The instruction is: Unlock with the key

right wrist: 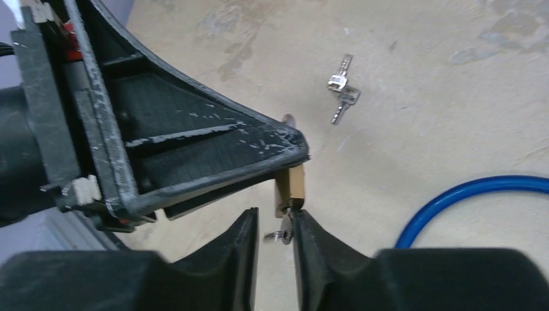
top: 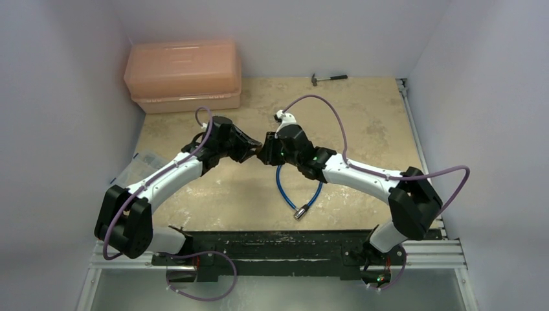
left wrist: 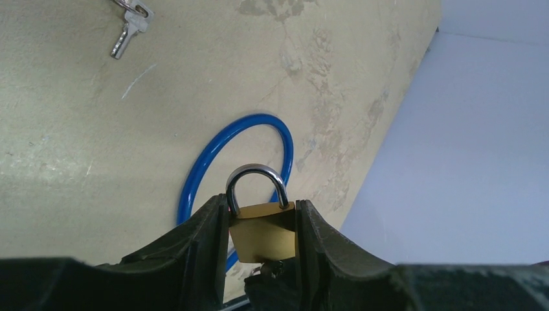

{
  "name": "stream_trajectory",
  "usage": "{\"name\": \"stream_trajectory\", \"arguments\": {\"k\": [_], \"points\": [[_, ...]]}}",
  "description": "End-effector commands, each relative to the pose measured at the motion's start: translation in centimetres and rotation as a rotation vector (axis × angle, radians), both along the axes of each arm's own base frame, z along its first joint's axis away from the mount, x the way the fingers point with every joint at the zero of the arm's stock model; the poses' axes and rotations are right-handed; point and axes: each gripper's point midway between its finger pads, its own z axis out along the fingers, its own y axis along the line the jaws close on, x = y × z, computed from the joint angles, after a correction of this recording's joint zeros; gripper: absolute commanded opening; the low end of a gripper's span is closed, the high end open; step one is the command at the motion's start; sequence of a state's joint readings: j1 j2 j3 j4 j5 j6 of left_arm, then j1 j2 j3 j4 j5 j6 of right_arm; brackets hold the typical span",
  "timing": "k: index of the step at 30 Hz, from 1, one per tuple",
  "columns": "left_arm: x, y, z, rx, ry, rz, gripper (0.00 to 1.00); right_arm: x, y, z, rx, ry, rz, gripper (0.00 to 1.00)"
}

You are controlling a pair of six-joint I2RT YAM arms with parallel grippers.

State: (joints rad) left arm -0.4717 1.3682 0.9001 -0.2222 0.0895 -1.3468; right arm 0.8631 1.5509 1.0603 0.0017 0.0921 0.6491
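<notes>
The robot's right gripper has the key (right wrist: pixel 287 221) under the padlock off-centre between its parted fingers, so it should open them, centre on the key's head (right wrist: pixel 283 234) and close tight before turning.
My left gripper (left wrist: pixel 261 201) is shut on the small brass padlock (left wrist: pixel 262 236), holding it above the table with its closed silver shackle pointing away from the wrist. In the right wrist view the padlock (right wrist: pixel 292 186) hangs under the left finger (right wrist: pixel 194 149). A tiny silvery key (right wrist: pixel 283 234) sticks out of the padlock's underside. My right gripper (right wrist: pixel 275 214) is around that key with its jaws a little apart; the key rests against one finger and the other stands clear. In the top view the two grippers (top: pixel 256 150) (top: pixel 268 154) meet tip to tip.
Two spare keys (right wrist: pixel 342 87) (left wrist: pixel 129 26) lie on the table beyond the grippers. A blue cable loop (top: pixel 298 193) with a silver end (top: pixel 300 212) lies under the right arm. A pink toolbox (top: pixel 184 74), a hammer (top: pixel 329 78) and a clear box (top: pixel 139 165) sit at the edges.
</notes>
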Motion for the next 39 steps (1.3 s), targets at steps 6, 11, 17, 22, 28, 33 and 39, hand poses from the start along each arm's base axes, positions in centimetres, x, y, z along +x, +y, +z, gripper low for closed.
{"name": "stream_trajectory", "arguments": {"k": [6, 11, 17, 22, 28, 33, 39], "points": [[-0.4, -1.8, 4.3, -0.076, -0.082, -0.042, 0.0, -1.2, 2.2, 5.5, 0.138, -0.047, 0.117, 0.47], [0.0, -1.9, 3.9, -0.076, -0.078, -0.039, 0.0, -2.4, 1.0, 5.5, 0.108, -0.022, 0.13, 0.5], [0.0, -1.8, 4.0, -0.076, -0.084, -0.035, 0.0, -2.5, -0.3, 5.3, 0.07, -0.025, 0.094, 0.39], [0.0, -1.8, 4.2, -0.074, -0.088, -0.035, 0.0, -2.2, -0.6, 5.1, 0.059, -0.022, 0.074, 0.26], [-0.1, -1.8, 4.2, -0.077, -0.09, -0.039, 0.0, -2.0, -0.6, 4.5, 0.048, -0.014, 0.063, 0.11], [-0.1, -2.0, 4.4, -0.086, -0.096, -0.046, 0.0, -1.6, -0.6, 3.9, 0.039, -0.01, 0.045, 0.0], [-0.4, -2.0, 4.7, -0.1, -0.11, -0.053, 0.0, -1.1, -0.6, 3.4, 0.035, -0.006, 0.02, 0.0]]}}
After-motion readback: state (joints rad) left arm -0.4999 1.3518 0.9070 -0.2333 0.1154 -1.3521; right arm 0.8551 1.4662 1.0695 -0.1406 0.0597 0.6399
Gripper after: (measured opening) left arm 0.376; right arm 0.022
